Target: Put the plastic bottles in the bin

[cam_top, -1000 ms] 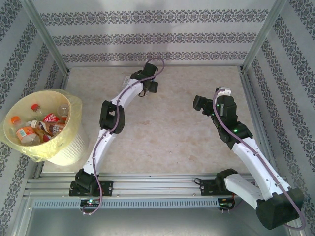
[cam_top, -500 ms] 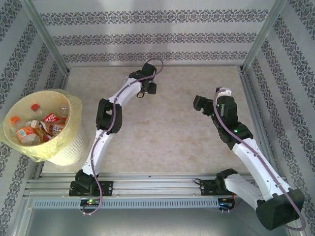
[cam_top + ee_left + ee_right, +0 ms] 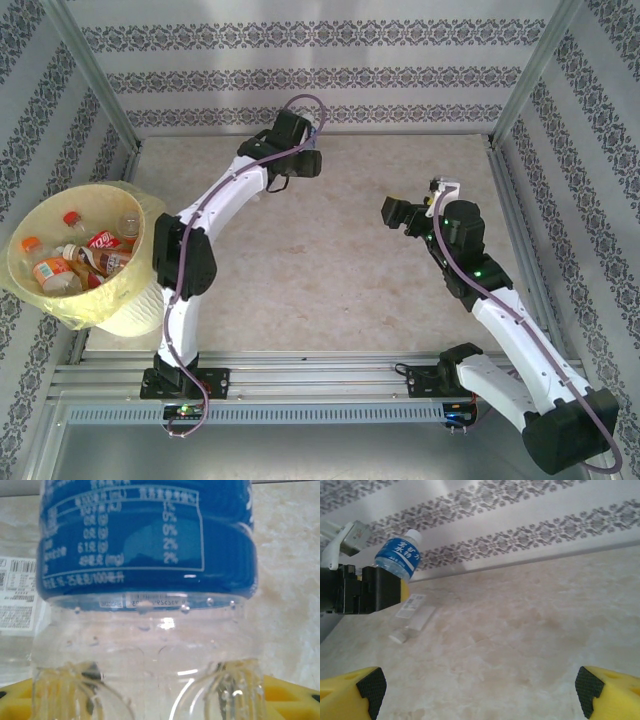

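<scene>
My left gripper is holding the blue-label bottle's lower body (image 3: 147, 640) clear of the white-label bottle, so it should keep carrying it until it is over the bin's opening (image 3: 84, 245).
My left gripper (image 3: 306, 162) is at the far middle-left of the table, shut on the clear lower body of a plastic bottle with a blue label (image 3: 150, 545). In the right wrist view this bottle (image 3: 397, 557) stands upright out of the left gripper, cap up, above the table. A second clear bottle with a white label (image 3: 412, 616) lies flat on the table just beside it. The pale-yellow bin (image 3: 152, 250) stands at the left edge and holds several bottles (image 3: 100, 245). My right gripper (image 3: 392, 212) is open over the right-middle of the table with nothing between its fingers (image 3: 370, 685).
Patterned walls and metal posts (image 3: 95, 75) enclose the marble tabletop (image 3: 330, 270). The left arm's elbow (image 3: 180, 260) hangs close to the bin's right side. The mounting rail (image 3: 300, 380) runs along the near edge.
The left gripper closed on the blue-labelled bottle and rose with it toward the back wall; its elbow swung left toward the bin. The right gripper drifted slightly left.
</scene>
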### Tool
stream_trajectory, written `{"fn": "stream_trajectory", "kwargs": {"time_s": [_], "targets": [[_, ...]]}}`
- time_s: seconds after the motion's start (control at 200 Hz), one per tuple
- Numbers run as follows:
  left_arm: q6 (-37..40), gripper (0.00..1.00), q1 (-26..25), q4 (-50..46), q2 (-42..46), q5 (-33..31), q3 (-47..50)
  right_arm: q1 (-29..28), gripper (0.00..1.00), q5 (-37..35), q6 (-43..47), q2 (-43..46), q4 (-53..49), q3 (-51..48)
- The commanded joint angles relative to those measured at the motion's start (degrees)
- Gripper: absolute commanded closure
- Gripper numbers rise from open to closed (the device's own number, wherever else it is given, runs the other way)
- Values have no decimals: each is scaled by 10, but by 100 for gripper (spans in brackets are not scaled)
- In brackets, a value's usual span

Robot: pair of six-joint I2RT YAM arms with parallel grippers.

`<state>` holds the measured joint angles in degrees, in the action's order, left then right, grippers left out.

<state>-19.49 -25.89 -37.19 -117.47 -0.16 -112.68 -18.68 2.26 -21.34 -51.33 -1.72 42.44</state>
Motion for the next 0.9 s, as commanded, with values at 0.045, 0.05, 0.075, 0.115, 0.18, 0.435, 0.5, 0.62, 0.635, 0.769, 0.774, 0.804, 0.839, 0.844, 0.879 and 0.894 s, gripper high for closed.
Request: {"fn": "stream_trajectory", "kwargs": {"time_s": [0.045, 0.05, 0.075, 0.115, 0.18, 0.435, 0.5, 0.62, 0.635, 0.769, 0.774, 0.804, 0.839, 0.844, 0.879, 0.894], "targets": [[-20, 51, -3, 34, 73, 2, 61, -47, 2, 26, 71, -18, 70, -6], [-21, 51, -3, 34, 75, 2, 63, -49, 2, 25, 73, -19, 70, -6], [-22, 51, -3, 32, 83, 3, 69, -58, 2, 23, 83, -23, 74, -4], [-26, 51, -2, 29, 96, 8, 77, -71, 2, 22, 99, -30, 78, 0], [-27, 51, -2, 24, 118, 10, 90, -90, 2, 23, 119, -43, 80, 8], [-7, 51, 7, -25, 222, -45, 123, -134, 2, 34, 161, -90, 106, 32], [-1, 51, 11, -38, 247, -58, 129, -137, 2, 39, 164, -99, 117, 34], [8, 51, 16, -66, 293, -100, 134, -143, 2, 44, 175, -112, 132, 37], [8, 51, 16, -70, 298, -108, 135, -144, 2, 43, 175, -113, 134, 38], [16, 51, 17, -111, 338, -157, 127, -146, 2, 35, 176, -129, 130, 49], [17, 51, 16, -112, 340, -158, 126, -146, 2, 34, 176, -129, 129, 50], [19, 51, 17, -122, 348, -168, 123, -147, 2, 32, 175, -133, 126, 54], [22, 50, 17, -130, 358, -180, 121, -147, 2, 31, 174, -137, 123, 58], [22, 50, 17, -131, 359, -182, 121, -147, 2, 31, 174, -137, 123, 59], [25, 51, 16, -136, 369, -196, 119, -148, 2, 30, 173, -142, 120, 63], [28, 50, 17, -139, 373, -202, 118, -148, 2, 28, 173, -143, 119, 64]]}}
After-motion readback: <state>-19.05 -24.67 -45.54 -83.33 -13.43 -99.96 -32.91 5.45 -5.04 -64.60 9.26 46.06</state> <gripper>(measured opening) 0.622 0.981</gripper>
